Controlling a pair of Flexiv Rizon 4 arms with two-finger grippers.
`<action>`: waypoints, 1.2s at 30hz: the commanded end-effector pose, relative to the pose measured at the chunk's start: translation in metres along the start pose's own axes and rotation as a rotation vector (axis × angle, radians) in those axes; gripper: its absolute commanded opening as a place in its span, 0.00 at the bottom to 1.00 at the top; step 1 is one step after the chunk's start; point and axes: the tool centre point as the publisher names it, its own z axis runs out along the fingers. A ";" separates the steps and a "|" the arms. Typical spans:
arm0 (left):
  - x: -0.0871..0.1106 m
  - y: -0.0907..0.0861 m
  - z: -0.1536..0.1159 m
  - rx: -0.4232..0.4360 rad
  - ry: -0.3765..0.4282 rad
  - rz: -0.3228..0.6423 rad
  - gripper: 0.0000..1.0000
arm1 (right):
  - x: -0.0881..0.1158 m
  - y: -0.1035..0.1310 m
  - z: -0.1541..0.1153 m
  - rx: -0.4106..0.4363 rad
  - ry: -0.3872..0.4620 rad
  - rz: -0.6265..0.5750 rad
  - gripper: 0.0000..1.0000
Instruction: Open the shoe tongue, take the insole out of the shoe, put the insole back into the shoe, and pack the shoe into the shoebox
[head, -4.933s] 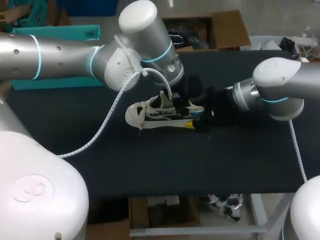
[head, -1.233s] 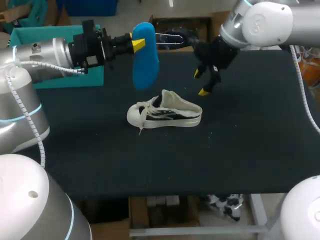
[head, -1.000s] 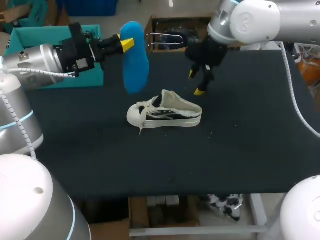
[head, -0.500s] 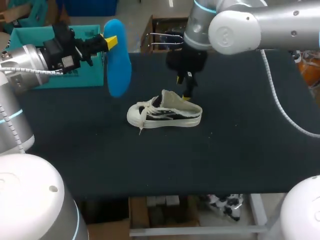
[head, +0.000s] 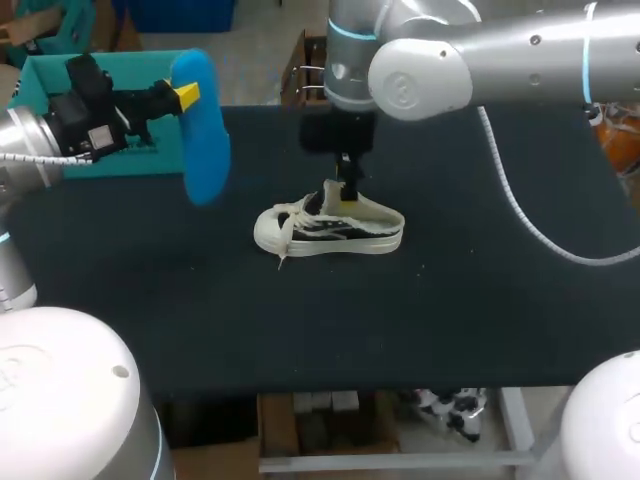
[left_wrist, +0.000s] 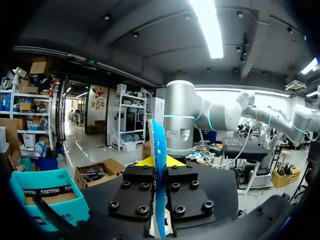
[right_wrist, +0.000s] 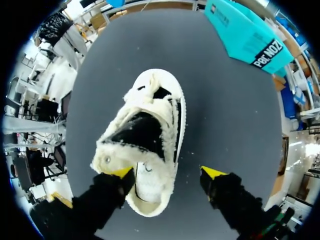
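Note:
I see the blue insole's loose end hanging straight under my left gripper, so I expect the insole to stay flat as I tilt it into the shoe.
A white and black shoe with a fleecy lining lies on its sole mid-table, toe to the left. My left gripper is shut on a blue insole, holding it on edge in the air just right of the teal shoebox. In the left wrist view the insole stands clamped between the pads. My right gripper hangs open over the shoe's heel. In the right wrist view the gripper straddles the heel end of the shoe: one fingertip touches the fleecy collar, the other is apart from it.
The black table lies bare right of and in front of the shoe. The teal shoebox sits at the back left corner, beyond the shoe's toe. My right arm crosses above the table's back middle.
My left arm has carried the insole leftward toward the shoebox. My right arm has swung left and up, from beside the shoe to over its heel.

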 end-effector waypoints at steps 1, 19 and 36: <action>0.002 0.003 -0.011 0.001 -0.012 -0.003 0.00 | -0.006 0.004 0.004 0.090 0.006 0.010 0.06; -0.010 0.009 -0.002 -0.015 0.038 -0.020 0.00 | 0.003 -0.002 0.002 0.128 -0.025 0.168 0.00; -0.003 -0.002 0.042 -0.012 0.303 0.078 0.00 | 0.038 -0.024 -0.026 -0.042 -0.049 0.694 0.00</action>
